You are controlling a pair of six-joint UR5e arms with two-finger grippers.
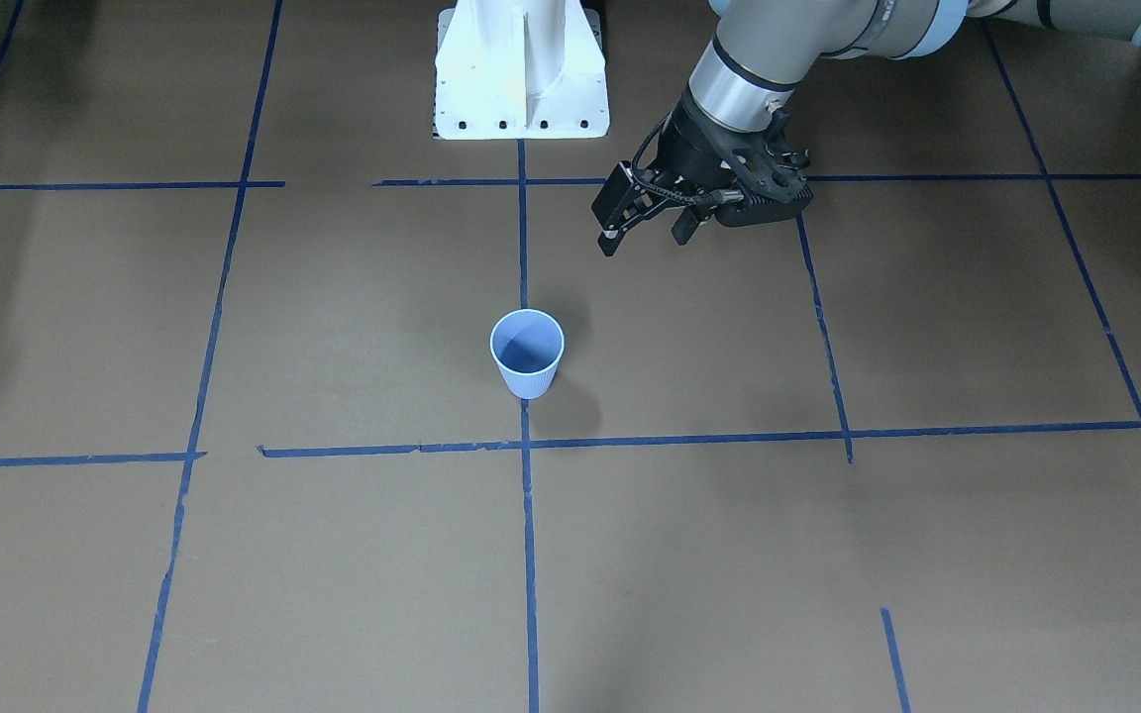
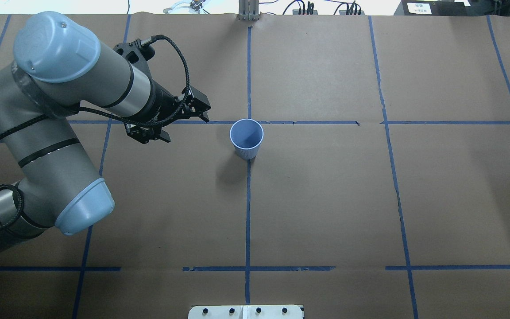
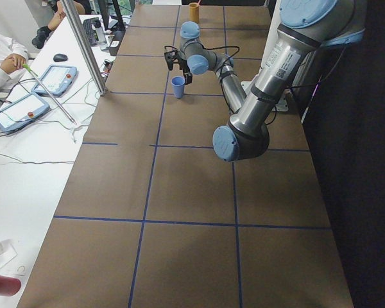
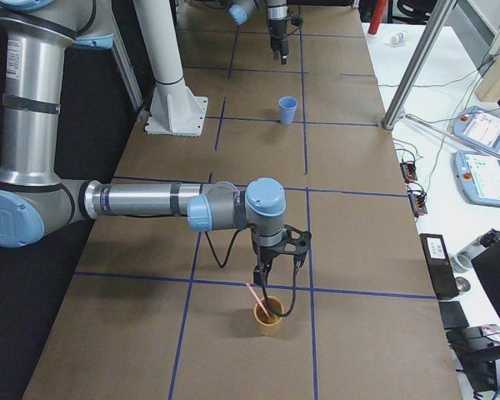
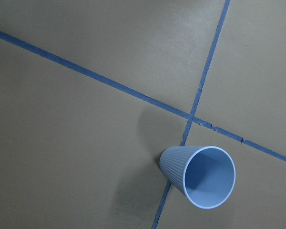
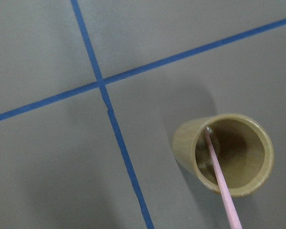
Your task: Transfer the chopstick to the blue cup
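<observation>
My right gripper's fingers are off to one side of the chopstick's upper end, so next I move across over the tan cup and get my fingers on both sides of the chopstick before I close them.
The blue cup (image 1: 527, 354) stands upright and empty at the table's middle, on a tape line just beside a crossing; it also shows in the overhead view (image 2: 246, 138) and the left wrist view (image 5: 200, 174). My left gripper (image 1: 645, 223) hovers open and empty beside it, a short way off (image 2: 184, 128). The pale pink chopstick (image 4: 254, 296) leans in a tan cup (image 4: 269, 321) at the table's right end, and shows from above in the right wrist view (image 6: 224, 191). My right gripper (image 4: 271, 279) hangs just above that cup, wide open.
The white robot base (image 1: 521, 74) stands at the table's robot-side edge. Blue tape lines (image 2: 248, 199) cross the brown table. A metal pole (image 4: 412, 71) and a side desk with tablets (image 4: 483, 158) line the operators' side.
</observation>
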